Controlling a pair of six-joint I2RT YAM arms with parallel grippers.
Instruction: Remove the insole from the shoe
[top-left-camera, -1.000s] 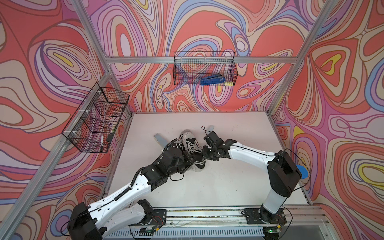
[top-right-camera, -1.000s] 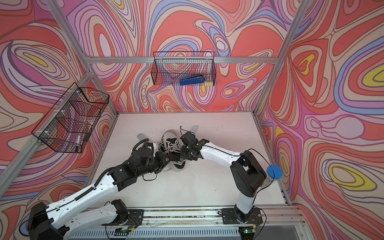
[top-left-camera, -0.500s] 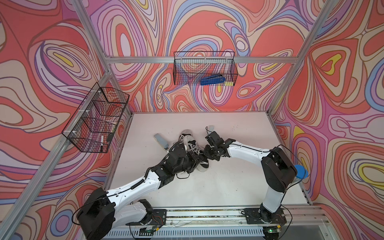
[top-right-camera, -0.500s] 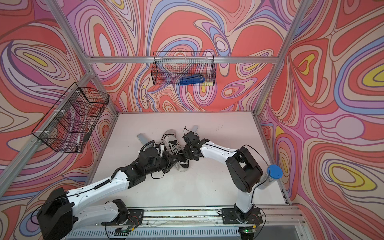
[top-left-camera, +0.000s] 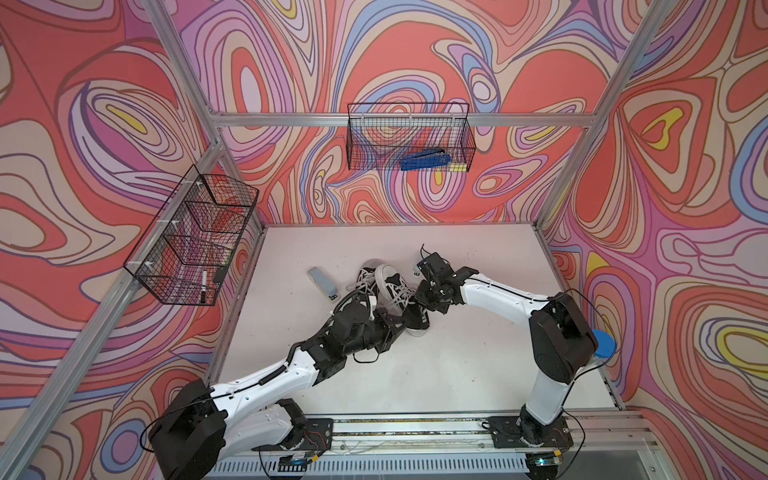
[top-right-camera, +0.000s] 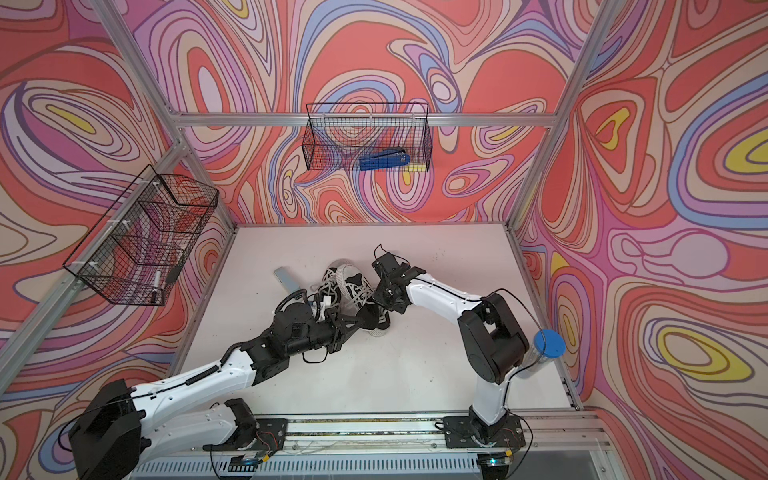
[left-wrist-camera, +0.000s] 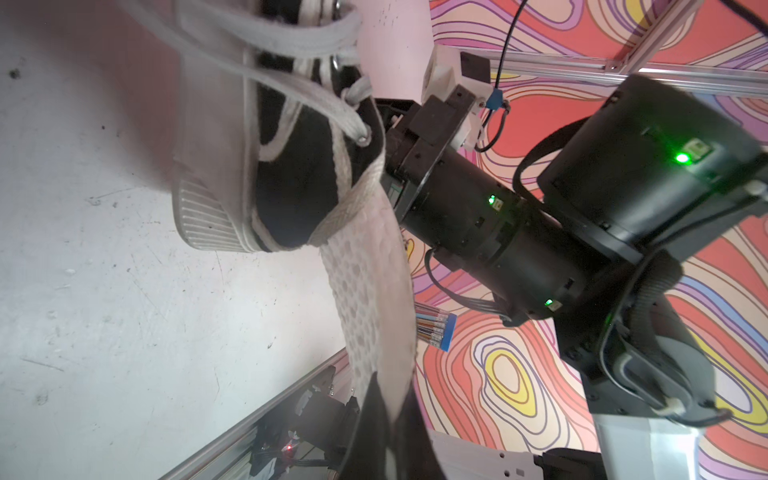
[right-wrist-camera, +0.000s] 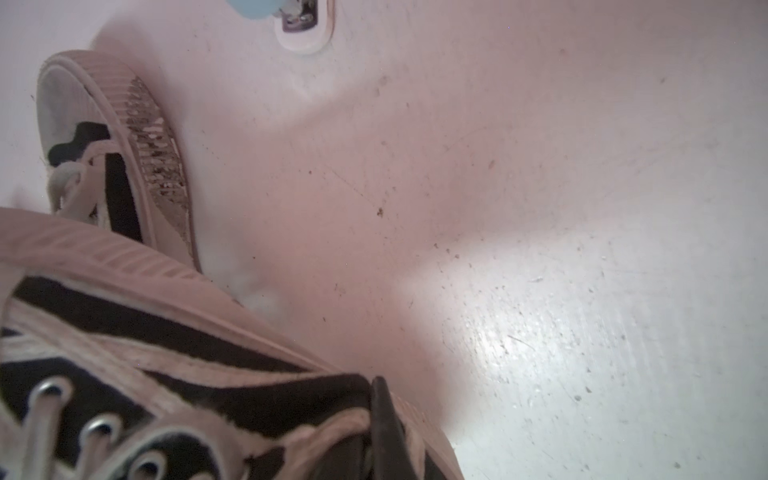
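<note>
I should take the insole's exposed part (left-wrist-camera: 372, 300) with my right gripper first, because the insole in my left gripper still goes into the shoe (left-wrist-camera: 352, 222). My left gripper should hold the shoe after that.
A black-and-white laced shoe (top-left-camera: 392, 286) (top-right-camera: 353, 286) sits sole down mid-table, between both arms. In the left wrist view a white perforated insole (left-wrist-camera: 370, 299) sticks out of the shoe's (left-wrist-camera: 291, 199) heel opening. My left gripper (left-wrist-camera: 386, 419) is shut on the insole's free end. It sits at the heel in both top views (top-left-camera: 409, 322) (top-right-camera: 363, 320). My right gripper (right-wrist-camera: 382, 415) (top-left-camera: 419, 297) is shut on the shoe's (right-wrist-camera: 166, 374) collar edge. The insole is hidden in both top views.
A second matching shoe (right-wrist-camera: 112, 158) (top-left-camera: 365, 276) lies right behind the held one. A pale grey-blue flat piece (top-left-camera: 322, 282) lies to their left. Wire baskets hang on the back wall (top-left-camera: 409, 141) and left wall (top-left-camera: 191, 241). A blue-lidded container (top-left-camera: 602, 345) stands at the table's right edge.
The left arm has stretched out lower and its wrist has shifted right toward the shoe. The shoe has slid slightly right. Both grippers have stayed shut.
</note>
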